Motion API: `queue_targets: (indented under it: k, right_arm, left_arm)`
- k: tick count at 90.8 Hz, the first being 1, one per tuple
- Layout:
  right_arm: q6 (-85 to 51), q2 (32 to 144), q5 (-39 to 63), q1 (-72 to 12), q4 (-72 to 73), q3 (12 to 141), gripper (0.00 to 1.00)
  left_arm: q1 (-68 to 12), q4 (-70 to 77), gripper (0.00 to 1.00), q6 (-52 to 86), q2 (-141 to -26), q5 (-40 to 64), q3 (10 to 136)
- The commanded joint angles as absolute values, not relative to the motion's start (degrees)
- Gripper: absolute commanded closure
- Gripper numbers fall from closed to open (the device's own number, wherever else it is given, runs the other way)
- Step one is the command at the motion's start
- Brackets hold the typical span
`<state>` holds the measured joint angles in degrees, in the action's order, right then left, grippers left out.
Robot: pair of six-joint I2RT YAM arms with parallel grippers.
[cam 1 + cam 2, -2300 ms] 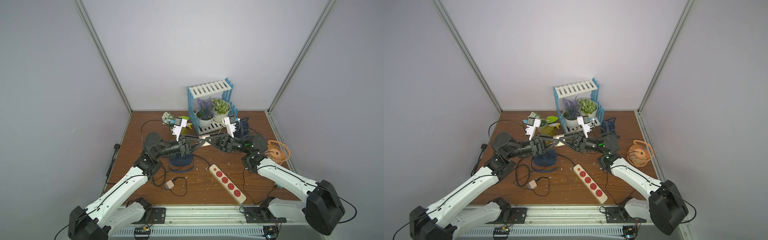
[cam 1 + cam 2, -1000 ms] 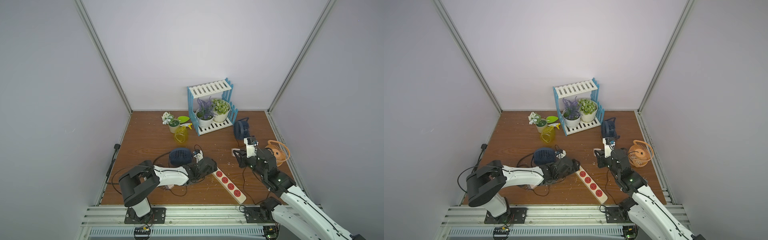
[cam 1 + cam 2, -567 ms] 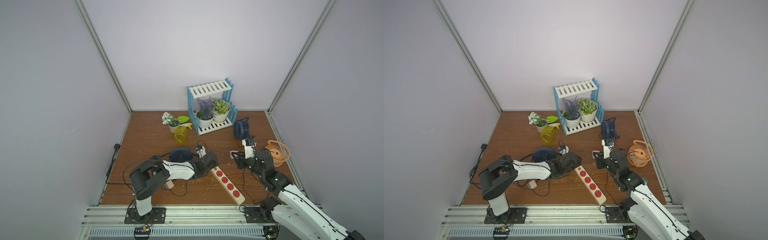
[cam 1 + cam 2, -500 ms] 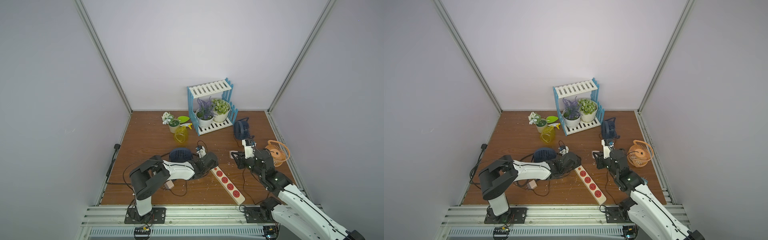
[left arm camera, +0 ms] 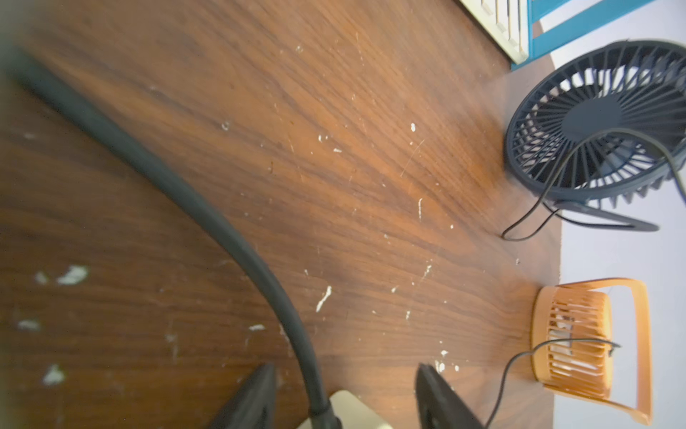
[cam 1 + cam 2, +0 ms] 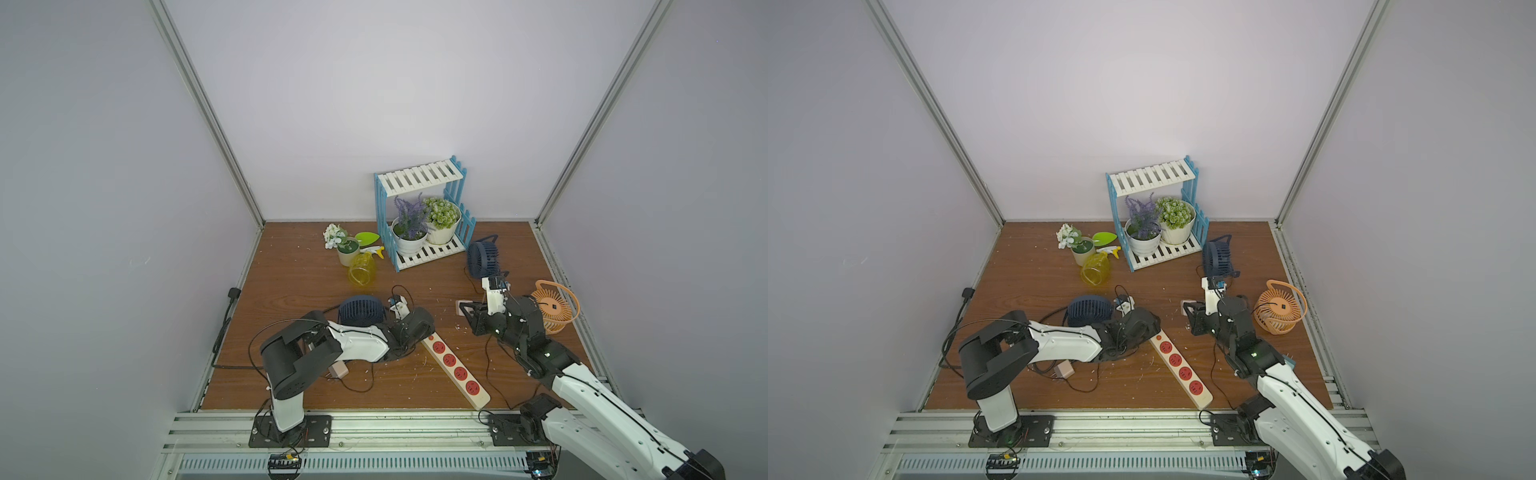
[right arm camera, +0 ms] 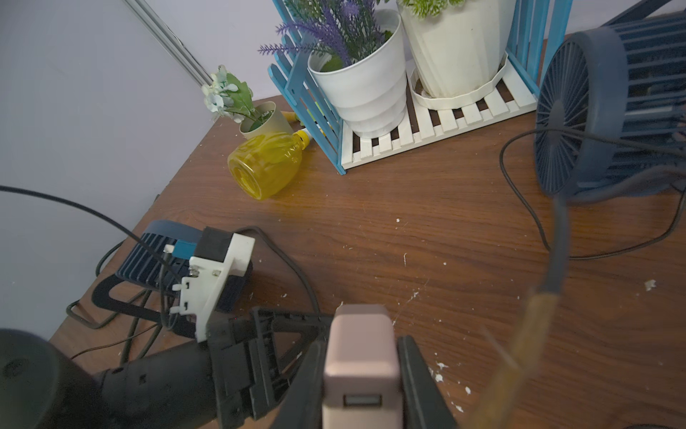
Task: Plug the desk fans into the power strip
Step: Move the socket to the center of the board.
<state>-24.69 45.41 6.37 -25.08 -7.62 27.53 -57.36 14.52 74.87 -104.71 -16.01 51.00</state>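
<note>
With the power strip [image 6: 456,370] slanting near the table's front edge, my left gripper next pulls the power strip's cord end [image 6: 429,339] away from that edge and steadies it before the adapter goes in.
The cream power strip [image 6: 455,370] [image 6: 1179,368] lies diagonally near the table's front, red sockets up. My left gripper [image 6: 424,332] [image 5: 345,367] is open, its jaws straddling the strip's cord end [image 5: 349,406] without touching it. The thick black cord [image 5: 208,208] runs out between the fingers. Well above the table, right of the strip's far end, my right gripper [image 6: 467,309] [image 7: 362,341] is shut on a pinkish USB adapter [image 7: 360,356] whose port is empty. Three desk fans show: a dark blue one [image 6: 360,311] beside the left arm, an upright dark blue one [image 6: 482,257], and an orange one [image 6: 552,307].
A blue-and-white shelf [image 6: 419,178] with two potted plants stands at the back. A yellow spray bottle [image 6: 362,268] and a small flower pot [image 6: 345,249] sit to its left. A second adapter [image 6: 338,369] and loose thin cables lie under the left arm.
Both arms shifted only slightly over the table's middle. The left gripper settled at the strip's cord end and its jaws widened. The right gripper kept hold of the adapter and moved slightly to the left.
</note>
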Motion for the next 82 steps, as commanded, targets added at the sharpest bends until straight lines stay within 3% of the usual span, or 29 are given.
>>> queue_targets:
  k: [1,47,82]
  right_arm:
    - [-25.84,45.78,7.34,-24.79,-4.27,27.09,1.0]
    - [-23.16,48.04,9.94,-24.52,-10.69,30.29,1.0]
    - [-16.15,61.7,14.09,-27.28,-22.28,39.27,1.0]
  left_arm:
    - [-56.27,14.41,0.48,74.01,-108.18,-16.91,50.52]
    - [-51.7,20.69,1.0,66.61,-116.54,-18.86,58.1]
    - [-45.94,24.53,1.0,61.45,-121.45,-13.61,63.78]
